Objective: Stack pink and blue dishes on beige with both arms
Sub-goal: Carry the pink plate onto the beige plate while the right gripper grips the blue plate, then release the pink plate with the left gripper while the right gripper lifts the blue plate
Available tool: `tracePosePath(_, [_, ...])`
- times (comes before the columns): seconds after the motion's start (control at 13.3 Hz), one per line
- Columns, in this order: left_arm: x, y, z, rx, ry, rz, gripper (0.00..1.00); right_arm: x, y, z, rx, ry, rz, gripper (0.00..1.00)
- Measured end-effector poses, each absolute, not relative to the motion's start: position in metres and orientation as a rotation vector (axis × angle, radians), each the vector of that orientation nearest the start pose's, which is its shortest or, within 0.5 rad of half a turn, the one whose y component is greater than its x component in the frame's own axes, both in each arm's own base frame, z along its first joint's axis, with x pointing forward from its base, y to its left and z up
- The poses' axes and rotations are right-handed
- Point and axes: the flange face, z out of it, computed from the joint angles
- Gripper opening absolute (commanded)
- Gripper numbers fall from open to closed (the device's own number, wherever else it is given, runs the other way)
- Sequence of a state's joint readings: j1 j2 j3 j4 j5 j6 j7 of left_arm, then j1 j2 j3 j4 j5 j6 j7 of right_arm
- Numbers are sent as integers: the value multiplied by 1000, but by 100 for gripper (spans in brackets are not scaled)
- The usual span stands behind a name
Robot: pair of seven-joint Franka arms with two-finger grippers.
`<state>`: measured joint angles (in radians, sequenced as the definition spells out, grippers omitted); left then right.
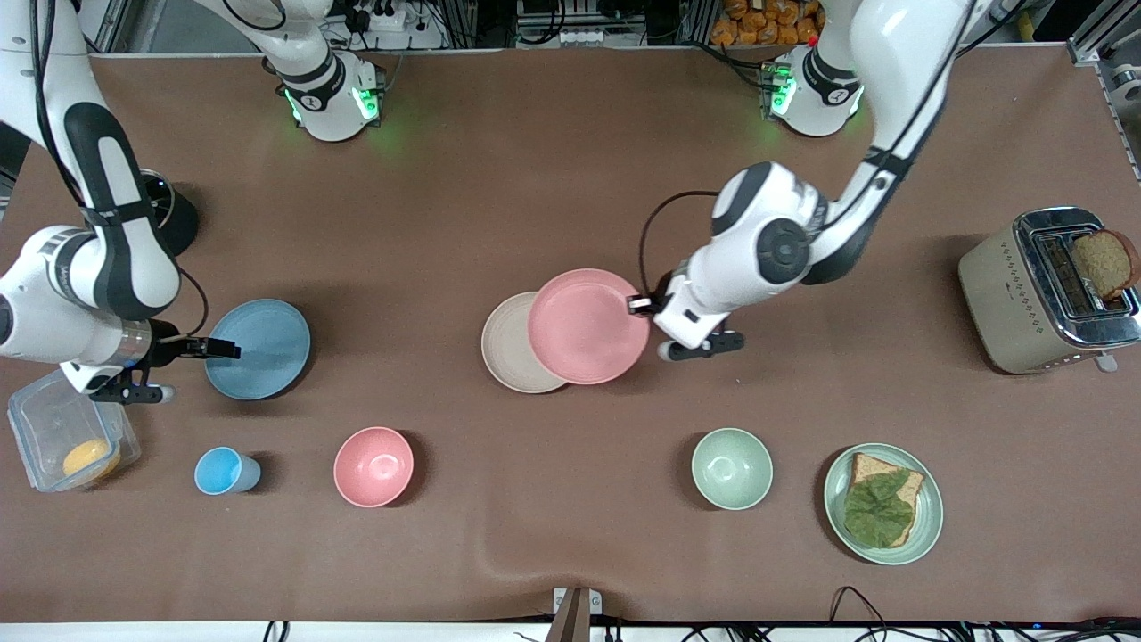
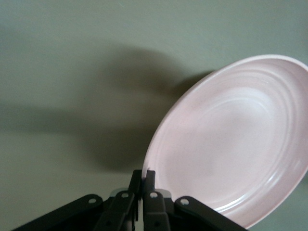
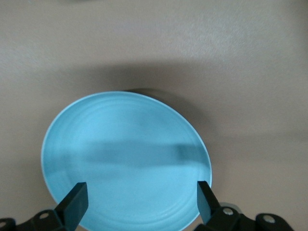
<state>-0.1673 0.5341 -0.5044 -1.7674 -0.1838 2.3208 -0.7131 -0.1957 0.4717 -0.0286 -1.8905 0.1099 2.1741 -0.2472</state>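
The blue plate point(image 1: 258, 349) will cover all of the pink plate when I lower it there, because the pink plate has a matching round rim point(image 1: 586, 381).
My left gripper point(image 1: 644, 305) is shut on the rim of the pale pink plate point(image 1: 588, 325), at the edge toward the left arm's end. In the left wrist view its fingertips point(image 2: 144, 175) pinch the pink plate point(image 2: 236, 144), which casts a shadow beneath it. The pink plate overlaps the beige plate point(image 1: 506, 343) but sits off-centre, so a crescent of beige shows. My right gripper point(image 1: 223, 349) is open at the edge of the light blue plate point(image 1: 263, 348), which lies flat toward the right arm's end. Its fingers straddle the blue plate point(image 3: 125, 159) in the right wrist view, gripper point(image 3: 139, 192) wide.
Nearer the front camera stand a blue cup point(image 1: 225, 471), a pink bowl point(image 1: 373, 466), a green bowl point(image 1: 732, 468) and a green plate point(image 1: 838, 499) with bread and a leaf. A clear container point(image 1: 67, 441) sits by the right gripper. A toaster point(image 1: 1043, 294) stands at the left arm's end.
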Motion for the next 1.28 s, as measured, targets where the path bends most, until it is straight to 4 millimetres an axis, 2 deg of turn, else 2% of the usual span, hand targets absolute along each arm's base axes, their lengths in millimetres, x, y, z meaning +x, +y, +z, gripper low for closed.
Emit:
tracePosePath(0.15, [523,-423,273,-3455,-462,346,0,595,-137,238,-3039,54,245,100])
tracePosePath(0.3, [511,-440,248,-3453,-449,358,0,584,-146,231,-3082,25,195,100])
tracePosePath(0.53, [508,-449,227,-3451,-432,348,0,562,-158,216,-3100,31,152,100])
tracePosePath(0.83, [519,-455,215,-3458,-448,320,0,550,-165,193,-3101,52,159,100])
tracePosePath(0.9, [519,-456,213,-3459,-448,315,0,548,-165,186,-3099,55,170,78])
tracePosePath(0.98, [518,-458,210,-3458,-444,318,0,546,-167,181,-3097,59,180,43])
tracePosePath(1.05, [517,-460,208,-3457,-440,319,0,545,-169,177,-3096,67,187,16])
tracePosePath(1.13, [516,-461,206,-3456,-437,322,0,543,-173,176,-3095,77,189,0])
tracePosePath(1.21, [515,-462,204,-3455,-436,325,0,543,-176,176,-3095,85,186,0])
tracePosePath(1.28, [515,-462,203,-3455,-436,326,6,543,-177,176,-3096,89,182,0])
